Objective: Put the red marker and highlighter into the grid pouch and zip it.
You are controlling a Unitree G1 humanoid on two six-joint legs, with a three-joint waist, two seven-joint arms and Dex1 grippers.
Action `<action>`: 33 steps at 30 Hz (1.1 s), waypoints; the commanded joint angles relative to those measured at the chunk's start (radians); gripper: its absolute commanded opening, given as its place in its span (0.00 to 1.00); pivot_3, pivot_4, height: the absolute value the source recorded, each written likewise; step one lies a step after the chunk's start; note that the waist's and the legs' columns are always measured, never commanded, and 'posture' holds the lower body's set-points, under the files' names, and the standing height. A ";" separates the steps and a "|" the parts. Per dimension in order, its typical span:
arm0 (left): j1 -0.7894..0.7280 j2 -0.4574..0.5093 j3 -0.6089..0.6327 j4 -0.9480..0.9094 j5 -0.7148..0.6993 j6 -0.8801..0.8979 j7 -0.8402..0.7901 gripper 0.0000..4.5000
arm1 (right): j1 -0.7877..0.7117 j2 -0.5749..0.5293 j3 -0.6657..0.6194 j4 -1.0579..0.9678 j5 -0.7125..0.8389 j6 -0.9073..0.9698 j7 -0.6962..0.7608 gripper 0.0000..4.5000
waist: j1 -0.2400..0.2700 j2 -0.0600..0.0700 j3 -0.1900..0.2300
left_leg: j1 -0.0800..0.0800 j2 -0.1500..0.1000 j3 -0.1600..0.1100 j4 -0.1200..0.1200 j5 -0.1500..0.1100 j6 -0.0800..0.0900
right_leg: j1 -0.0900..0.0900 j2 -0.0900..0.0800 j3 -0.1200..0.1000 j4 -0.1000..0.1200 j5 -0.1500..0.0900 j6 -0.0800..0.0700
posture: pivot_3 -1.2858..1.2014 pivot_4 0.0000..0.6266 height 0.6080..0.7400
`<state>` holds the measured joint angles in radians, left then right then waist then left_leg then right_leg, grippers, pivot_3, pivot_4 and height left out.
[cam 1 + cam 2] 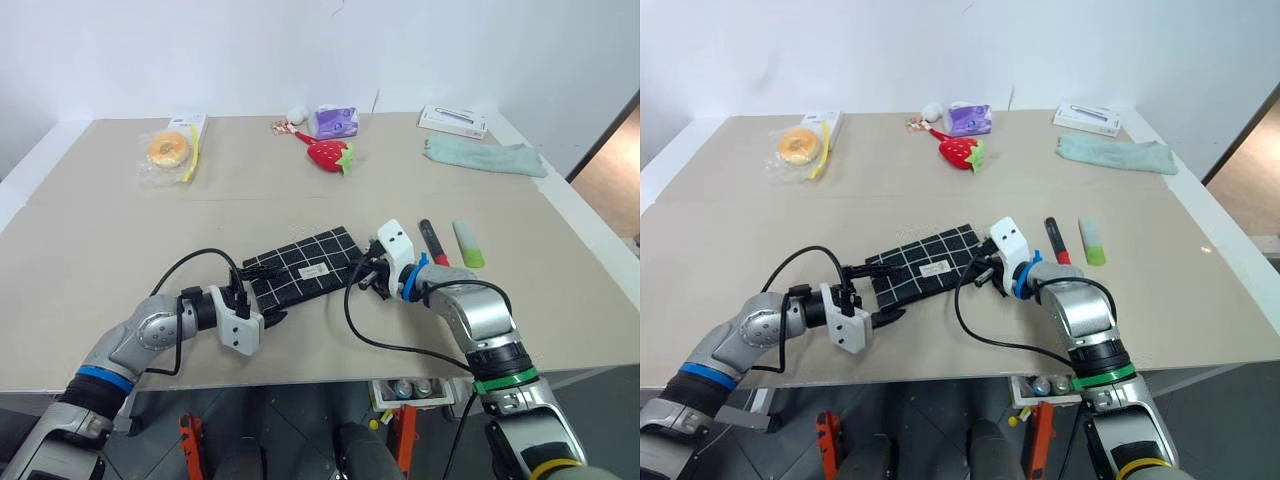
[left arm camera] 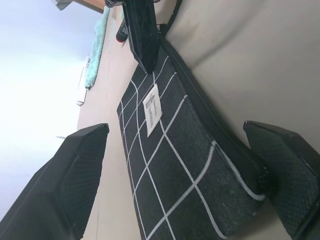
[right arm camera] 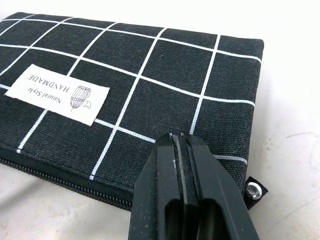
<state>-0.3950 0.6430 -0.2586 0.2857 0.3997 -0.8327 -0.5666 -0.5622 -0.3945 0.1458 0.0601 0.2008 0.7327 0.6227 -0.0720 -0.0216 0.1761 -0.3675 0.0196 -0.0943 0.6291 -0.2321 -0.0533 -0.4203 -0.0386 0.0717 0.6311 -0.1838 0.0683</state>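
I see a black zipper band (image 2: 214, 120) along the pouch's long edge, so the grid pouch (image 1: 305, 268) will open wide there when I unzip it and turn that edge up.
The grid pouch (image 1: 305, 268) lies flat on the table, its label up. My left gripper (image 1: 262, 294) is open, and its fingers (image 2: 75, 170) stand on either side of the pouch's near left end without touching it. My right gripper (image 1: 366, 276) is shut, with its tips over the pouch's checked top face, in from the zipper edge (image 3: 60, 177) and near the right end. Whether anything is pinched between them is hidden. The red marker (image 1: 433, 243) and the light-green highlighter (image 1: 468, 244) lie side by side on the table just right of my right gripper.
Along the back of the table are a bagged doughnut (image 1: 168, 148), a strawberry toy (image 1: 330, 153), a purple packet (image 1: 334, 121), a white box (image 1: 453, 121) and a teal cloth (image 1: 484, 155). The table's front edge (image 1: 300, 378) runs just below both arms.
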 commanded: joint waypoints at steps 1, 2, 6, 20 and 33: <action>-0.011 0.008 -0.024 0.031 0.025 -0.001 0.003 1.00 | 0.018 0.009 0.010 -0.016 0.003 0.018 0.001 0.02 | 0.000 0.000 0.000 | 0.000 0.000 0.000 0.000 0.000 0.000 | 0.000 0.000 0.000 0.000 0.000 0.000 | 0.52 0.24 1.00; -0.015 0.010 -0.026 0.034 0.023 -0.003 0.005 0.94 | 0.018 0.010 0.010 -0.015 0.003 0.018 0.000 0.00 | 0.000 0.000 0.000 | 0.000 0.000 0.000 0.000 0.000 0.000 | 0.000 0.000 0.000 0.000 0.000 0.000 | 0.52 0.24 1.00; -0.022 0.037 -0.024 0.046 0.012 -0.018 0.002 0.58 | 0.016 0.014 0.009 -0.013 0.002 0.016 0.000 0.00 | 0.000 0.000 0.000 | 0.000 0.000 0.000 0.000 0.000 0.000 | 0.000 0.001 0.000 0.000 0.000 0.000 | 0.52 0.24 1.00; -0.063 0.040 -0.050 0.096 0.000 -0.060 0.012 0.17 | 0.008 0.022 0.004 -0.008 0.003 0.007 0.001 0.00 | 0.000 0.001 0.000 | -0.001 0.002 0.000 -0.002 0.000 0.000 | -0.001 0.003 0.000 0.000 -0.001 -0.001 | 0.52 0.24 1.00; -0.050 0.029 -0.060 0.073 -0.038 -0.029 -0.028 0.01 | 0.028 0.004 -0.015 -0.056 0.018 -0.008 0.019 0.00 | 0.000 0.002 -0.001 | -0.001 0.002 0.000 -0.002 0.000 0.000 | -0.002 0.003 0.001 0.000 -0.001 -0.002 | 0.52 0.24 1.00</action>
<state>-0.4658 0.6829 -0.2951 0.3775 0.3737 -0.8652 -0.5791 -0.5561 -0.3822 0.1406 0.0477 0.2027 0.7316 0.6252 -0.0725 -0.0200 0.1751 -0.3685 0.0214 -0.0943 0.6272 -0.2322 -0.0531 -0.4218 -0.0359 0.0726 0.6308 -0.1848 0.0668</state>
